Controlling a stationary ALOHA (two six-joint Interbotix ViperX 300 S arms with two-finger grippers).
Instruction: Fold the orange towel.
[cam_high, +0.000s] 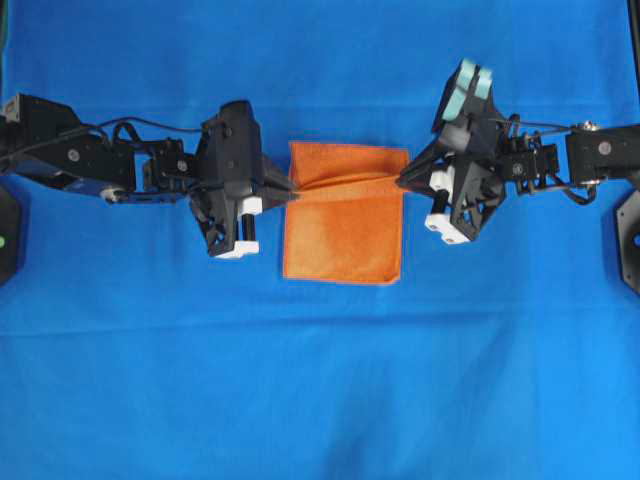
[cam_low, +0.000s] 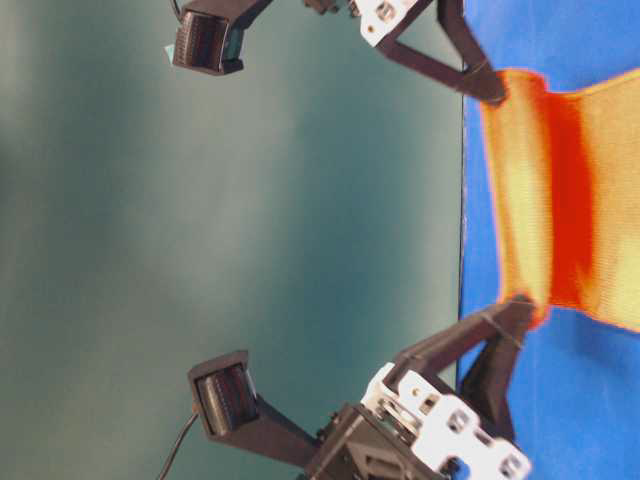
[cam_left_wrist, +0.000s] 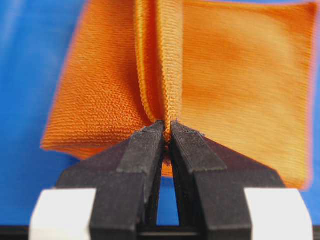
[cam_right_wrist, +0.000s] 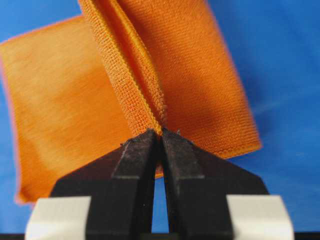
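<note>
My two grippers are holding the towel's raised fold (cam_high: 345, 188) tight between them. My right gripper should continue to move the fold over the flat orange towel and let go at the towel's near edge (cam_high: 385, 276).
The orange towel (cam_high: 345, 215) lies on the blue cloth in the middle of the overhead view, with a raised ridge running across its upper part from side to side. My left gripper (cam_high: 293, 190) is shut on the towel's left edge at that ridge, and the left wrist view shows the pinched fold (cam_left_wrist: 167, 100) rising from between the black fingertips. My right gripper (cam_high: 402, 183) is shut on the right edge at the same ridge, with the gathered towel (cam_right_wrist: 130, 75) held at its tips. The table-level view shows the towel (cam_low: 560, 220) lifted between both grippers.
The large blue cloth (cam_high: 320, 380) covers the whole table under the towel. Both arms reach in from the left and right sides at mid height of the overhead view.
</note>
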